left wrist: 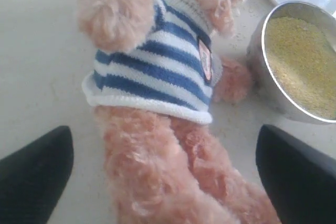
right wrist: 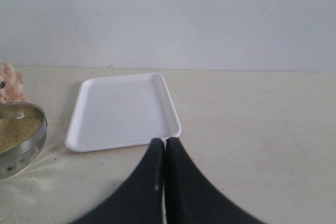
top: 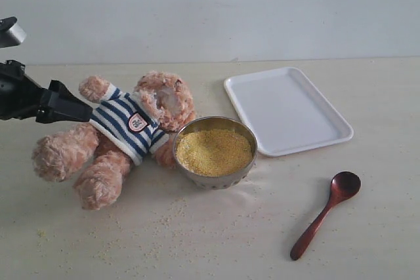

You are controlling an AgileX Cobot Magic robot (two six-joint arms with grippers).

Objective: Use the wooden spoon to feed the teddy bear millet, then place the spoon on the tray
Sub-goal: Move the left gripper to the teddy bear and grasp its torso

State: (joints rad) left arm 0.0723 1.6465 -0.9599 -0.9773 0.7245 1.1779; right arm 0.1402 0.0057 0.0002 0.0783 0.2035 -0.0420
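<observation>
I should keep moving in, as my left gripper's open fingers line up with both sides of the teddy bear (left wrist: 157,135), until they are on either side of its striped shirt (top: 123,122), and then close them.
The teddy bear (top: 131,122) lies on its back left of centre, head against the metal bowl (top: 244,137) heaped with millet (top: 213,151). My left gripper (top: 82,109) hovers at the bear's side by its raised arm. In the left wrist view it (left wrist: 164,145) is open wide, its black fingers (left wrist: 37,177) on either side of the bear's (left wrist: 157,77) legs without touching them. The wooden spoon (top: 326,221) lies alone at the front right, bowl end away from me. The white tray (top: 285,109) sits behind it. My right gripper (right wrist: 165,142) is shut on nothing, held back from the tray, out of the fixed camera's view.
Loose millet grains (top: 157,224) are scattered on the table in front of the bowl and the bear. The bowl (right wrist: 39,132) stands close to the tray's left side. A pale wall runs along the table's back edge.
</observation>
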